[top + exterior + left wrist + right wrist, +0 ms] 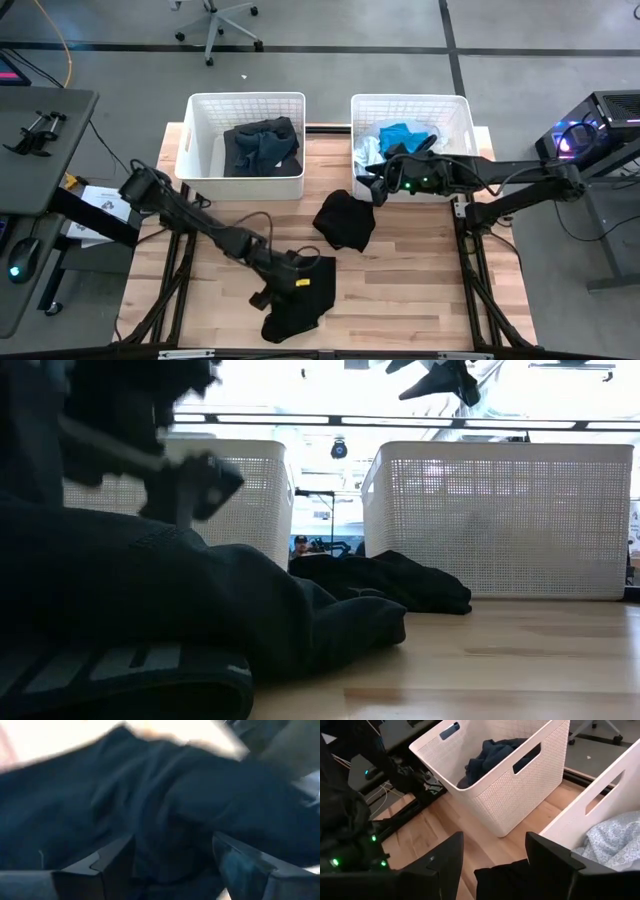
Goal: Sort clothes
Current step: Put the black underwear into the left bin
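My left gripper will make the near black garment (303,308) bunch up and hang down when I lift, because a raised fold (167,827) gathers loose cloth between its fingers.
A black garment (300,300) lies crumpled on the table's near middle; it fills the low view's foreground (150,610). My left gripper (285,285) is open, low over it, with a ridge of dark cloth (170,835) between its fingers. A second black garment (345,220) lies crumpled on the table's middle. My right gripper (366,188) is open and empty above that garment's far edge (510,880), by the right basket's near left corner. Dark grey and navy clothes (262,145) lie in the left basket, bright blue (405,135) and pale clothes (368,150) in the right one. My left gripper comes at the black garment from above, slanting down, its two fingers (112,865) standing on either side of a raised fold of the cloth (172,855). Whether the fingers touch the cloth, I cannot tell. The garment lies on the table.
Two white lattice baskets stand side by side at the table's far edge, the left (245,97) and the right (410,98). Bare wood shows at the table's near right (420,290). An office chair (215,25) stands beyond the table.
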`<move>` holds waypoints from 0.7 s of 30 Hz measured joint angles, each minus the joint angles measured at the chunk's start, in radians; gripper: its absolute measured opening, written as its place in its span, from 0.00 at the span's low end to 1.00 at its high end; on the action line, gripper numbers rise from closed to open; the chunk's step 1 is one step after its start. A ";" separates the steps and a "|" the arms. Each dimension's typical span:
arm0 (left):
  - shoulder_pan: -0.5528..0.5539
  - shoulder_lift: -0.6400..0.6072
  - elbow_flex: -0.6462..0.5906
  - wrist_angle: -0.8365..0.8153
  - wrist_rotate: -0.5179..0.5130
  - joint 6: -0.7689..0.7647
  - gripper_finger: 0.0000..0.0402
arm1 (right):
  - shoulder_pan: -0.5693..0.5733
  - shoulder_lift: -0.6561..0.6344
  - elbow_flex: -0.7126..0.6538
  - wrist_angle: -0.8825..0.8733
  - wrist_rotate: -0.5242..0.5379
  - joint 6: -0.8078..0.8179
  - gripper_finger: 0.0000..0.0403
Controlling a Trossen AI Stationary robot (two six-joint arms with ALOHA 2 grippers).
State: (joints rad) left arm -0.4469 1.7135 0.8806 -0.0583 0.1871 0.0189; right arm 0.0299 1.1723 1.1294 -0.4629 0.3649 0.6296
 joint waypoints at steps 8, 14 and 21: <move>-0.058 0.141 0.008 -0.036 -0.225 -0.138 0.62 | 0.000 -0.001 0.000 -0.003 0.000 0.000 0.49; -0.085 0.123 0.010 -0.155 -0.353 -0.374 0.39 | -0.004 -0.001 0.000 -0.003 0.001 -0.007 0.49; -0.084 0.064 0.001 -0.269 -0.368 -0.603 0.04 | -0.004 0.000 0.000 -0.004 0.022 -0.053 0.49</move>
State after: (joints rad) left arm -0.5313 1.7780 0.8816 -0.3270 -0.1812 -0.5845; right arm 0.0261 1.1721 1.1297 -0.4665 0.3872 0.5762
